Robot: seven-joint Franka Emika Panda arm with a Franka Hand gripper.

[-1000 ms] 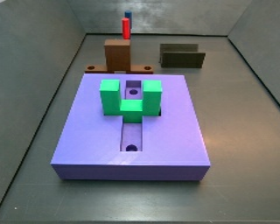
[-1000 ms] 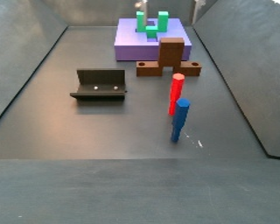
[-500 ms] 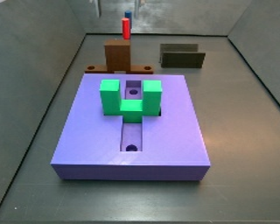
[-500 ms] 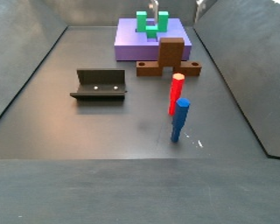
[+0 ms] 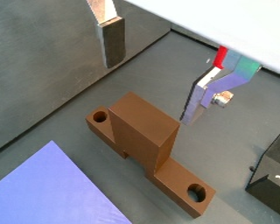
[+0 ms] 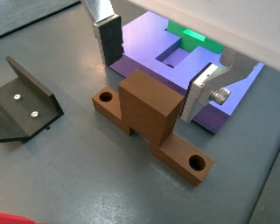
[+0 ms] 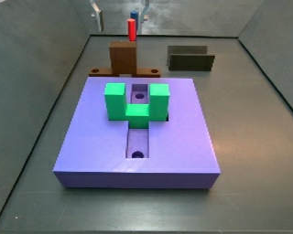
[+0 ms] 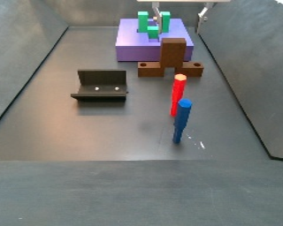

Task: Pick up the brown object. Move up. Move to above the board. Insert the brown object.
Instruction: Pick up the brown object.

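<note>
A notch (image 5: 137, 164) can be seen under the thick block, so the brown object (image 7: 124, 59) will sit astride the green block's low middle when the robot's gripper turns and lowers it.
The brown object (image 7: 122, 57) stands on the floor just behind the board (image 7: 174, 137), with its thick block (image 6: 149, 109) upright and its holed bar flat. In both wrist views my gripper (image 5: 157, 70) (image 6: 154, 70) is open above it, one finger on each side of the block and clear of it. Nothing is between the fingers (image 6: 105, 39). In both side views only the fingertips (image 8: 204, 13) (image 7: 94, 12) show, at the top edge over the brown object (image 8: 173, 53). The lavender board (image 8: 132, 44) carries a green U-shaped block (image 7: 136, 101) over its central slot.
The dark fixture (image 8: 100, 86) (image 7: 192, 59) stands on the floor to one side of the brown object. A red peg (image 8: 179, 93) and a blue peg (image 8: 182, 121) stand upright beyond it. Grey walls enclose the floor.
The fingertips have come down a little into both side views, over the brown object. The brown object, the board and the pegs have not moved.
</note>
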